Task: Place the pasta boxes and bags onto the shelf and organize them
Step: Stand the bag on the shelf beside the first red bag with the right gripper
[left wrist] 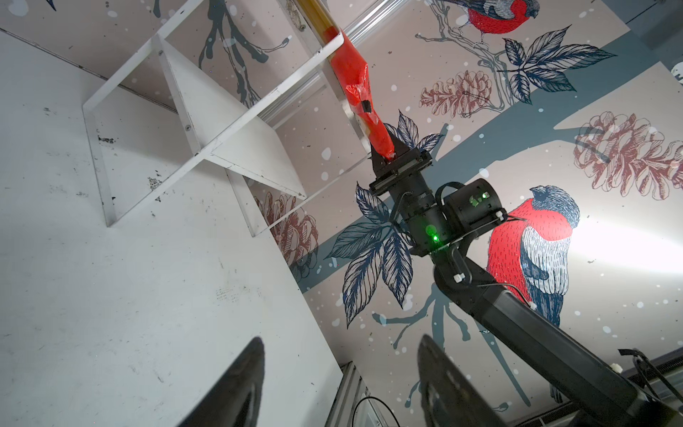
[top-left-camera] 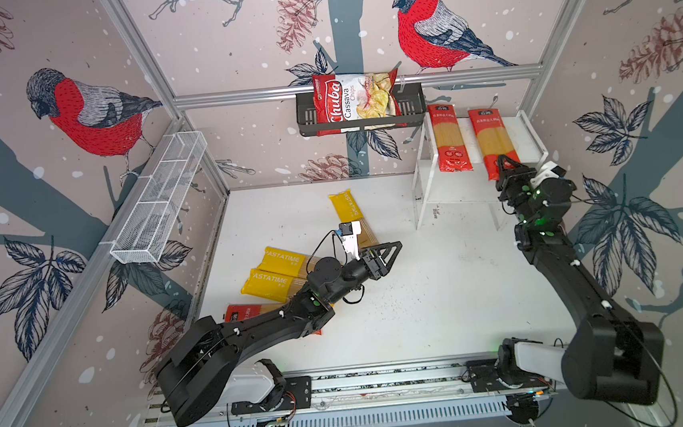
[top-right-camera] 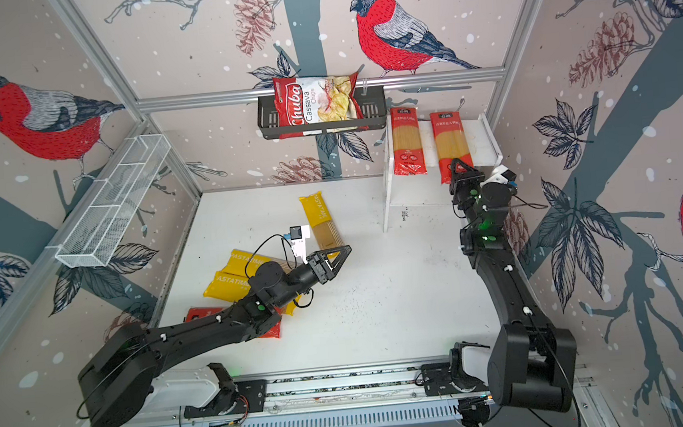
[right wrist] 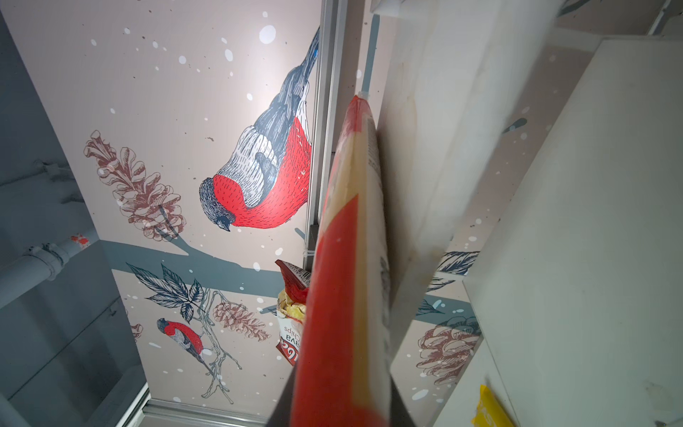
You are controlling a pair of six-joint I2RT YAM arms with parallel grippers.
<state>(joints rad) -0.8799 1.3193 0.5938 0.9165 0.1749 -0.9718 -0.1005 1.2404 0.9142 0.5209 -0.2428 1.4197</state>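
The pack at my right gripper has a gap between it and the other red-ended pack, so next I move it close up against that pack before I get the next one.
The white shelf stands at the back right, and two red-ended pasta packs lie lengthwise on its top board. The left pack lies free. My right gripper is shut on the near red end of the right pack, which fills the right wrist view. My left gripper hangs open and empty over mid-table, just past a yellow pack. Two more yellow packs and a red one lie under the left arm.
A black wall basket holds a Chuba chips bag left of the shelf. A white wire-mesh basket hangs on the left wall. The arms' base rail runs along the front edge.
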